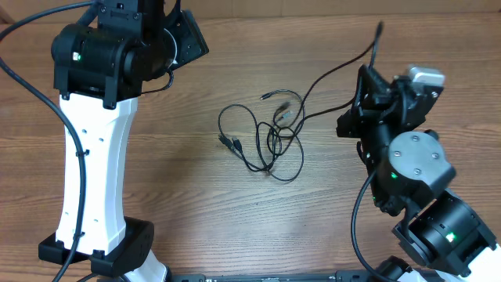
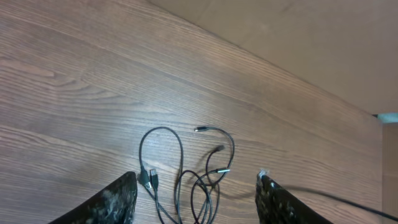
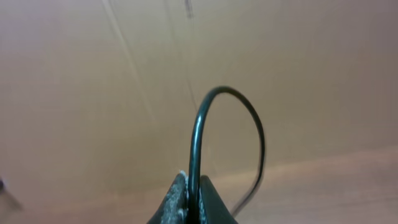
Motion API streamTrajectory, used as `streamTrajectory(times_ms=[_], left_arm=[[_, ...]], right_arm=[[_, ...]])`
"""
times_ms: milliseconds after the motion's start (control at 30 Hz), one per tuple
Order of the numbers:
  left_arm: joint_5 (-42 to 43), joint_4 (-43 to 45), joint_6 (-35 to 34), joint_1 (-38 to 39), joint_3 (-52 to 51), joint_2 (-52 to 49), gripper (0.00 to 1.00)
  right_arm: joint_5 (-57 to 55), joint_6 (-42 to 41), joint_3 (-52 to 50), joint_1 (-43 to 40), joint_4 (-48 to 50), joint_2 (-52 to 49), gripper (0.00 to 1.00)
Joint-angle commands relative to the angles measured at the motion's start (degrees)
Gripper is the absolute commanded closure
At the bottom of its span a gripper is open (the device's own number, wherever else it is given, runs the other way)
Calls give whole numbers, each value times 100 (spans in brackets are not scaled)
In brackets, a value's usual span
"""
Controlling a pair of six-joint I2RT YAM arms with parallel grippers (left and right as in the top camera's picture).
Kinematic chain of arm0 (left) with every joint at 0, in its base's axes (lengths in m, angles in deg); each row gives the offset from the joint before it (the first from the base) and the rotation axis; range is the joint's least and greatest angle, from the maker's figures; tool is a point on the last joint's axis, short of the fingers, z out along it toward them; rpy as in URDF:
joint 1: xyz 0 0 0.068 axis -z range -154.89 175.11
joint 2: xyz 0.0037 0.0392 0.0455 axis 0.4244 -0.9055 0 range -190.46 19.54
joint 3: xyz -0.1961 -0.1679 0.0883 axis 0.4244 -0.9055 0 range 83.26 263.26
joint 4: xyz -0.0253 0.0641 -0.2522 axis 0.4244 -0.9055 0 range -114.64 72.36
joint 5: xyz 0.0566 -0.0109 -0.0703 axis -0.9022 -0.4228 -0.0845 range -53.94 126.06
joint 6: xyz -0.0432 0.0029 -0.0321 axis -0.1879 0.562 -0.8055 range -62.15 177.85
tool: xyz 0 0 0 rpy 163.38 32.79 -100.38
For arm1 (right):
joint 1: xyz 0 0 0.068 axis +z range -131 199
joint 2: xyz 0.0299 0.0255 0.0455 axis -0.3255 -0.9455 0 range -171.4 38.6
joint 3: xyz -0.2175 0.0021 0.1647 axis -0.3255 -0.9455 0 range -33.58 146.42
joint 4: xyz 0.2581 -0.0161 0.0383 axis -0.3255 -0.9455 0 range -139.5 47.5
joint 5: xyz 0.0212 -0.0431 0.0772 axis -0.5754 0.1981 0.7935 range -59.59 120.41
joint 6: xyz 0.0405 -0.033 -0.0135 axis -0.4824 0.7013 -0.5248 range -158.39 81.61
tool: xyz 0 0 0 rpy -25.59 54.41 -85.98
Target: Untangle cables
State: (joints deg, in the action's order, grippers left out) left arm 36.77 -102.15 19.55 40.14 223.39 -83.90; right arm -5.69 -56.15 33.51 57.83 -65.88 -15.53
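My right gripper's cable (image 1: 378, 36) still runs into the tangle (image 1: 300, 122). My right gripper should bring it back across and pass it to my open left gripper.
The cables (image 1: 270, 137) lie as a loose tangle of thin black loops in the middle of the wooden table. Two plug ends (image 1: 228, 142) stick out on the tangle's left. In the left wrist view the tangle (image 2: 199, 168) lies below and between the spread fingers of my left gripper (image 2: 196, 196), which is open, held above it and touching nothing. My right gripper (image 3: 193, 199) is shut on one black cable (image 3: 199, 124), which arches above the fingers. Overhead, that strand (image 1: 333, 72) runs from the tangle up to the right arm and back, its looped middle (image 1: 380, 27) in the air.
The left arm's white column (image 1: 94, 172) stands at the left, the right arm (image 1: 415, 164) at the right. Thick black wires (image 1: 23, 78) run from the arm bases. A brown wall (image 2: 311, 37) borders the table's far side.
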Motion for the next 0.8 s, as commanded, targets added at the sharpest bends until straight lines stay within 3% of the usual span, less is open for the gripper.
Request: streamTrajectory(times_ms=[0, 67, 233, 367, 433, 533, 600, 700, 767], left_arm=[[166, -203, 787, 39, 26, -33, 31], [251, -358, 1364, 39, 15, -33, 26], [229, -522, 1456, 39, -280, -33, 17], [332, -411, 1460, 39, -579, -33, 17], [597, -302, 1661, 39, -734, -35, 18], [1641, -133, 2378, 39, -782, -33, 18], [2592, 50, 2826, 39, -782, -33, 17], [3101, 337, 2516, 31, -782, -33, 17], [3080, 575, 1683, -13, -782, -33, 18]], right_arm=[[621, -802, 48, 48, 181, 175, 96], [490, -793, 50, 37, 723, 299, 96], [339, 173, 455, 37, 3075, 914, 96], [337, 612, 1029, 37, 3606, 966, 96], [356, 605, 1239, 42, 3521, 966, 96], [426, 509, 1248, 44, 2719, 940, 96], [428, -210, 1239, 44, 1875, 776, 96], [621, -549, 1239, 44, 1150, 479, 96], [1185, -592, 1239, 44, 769, 179, 96]])
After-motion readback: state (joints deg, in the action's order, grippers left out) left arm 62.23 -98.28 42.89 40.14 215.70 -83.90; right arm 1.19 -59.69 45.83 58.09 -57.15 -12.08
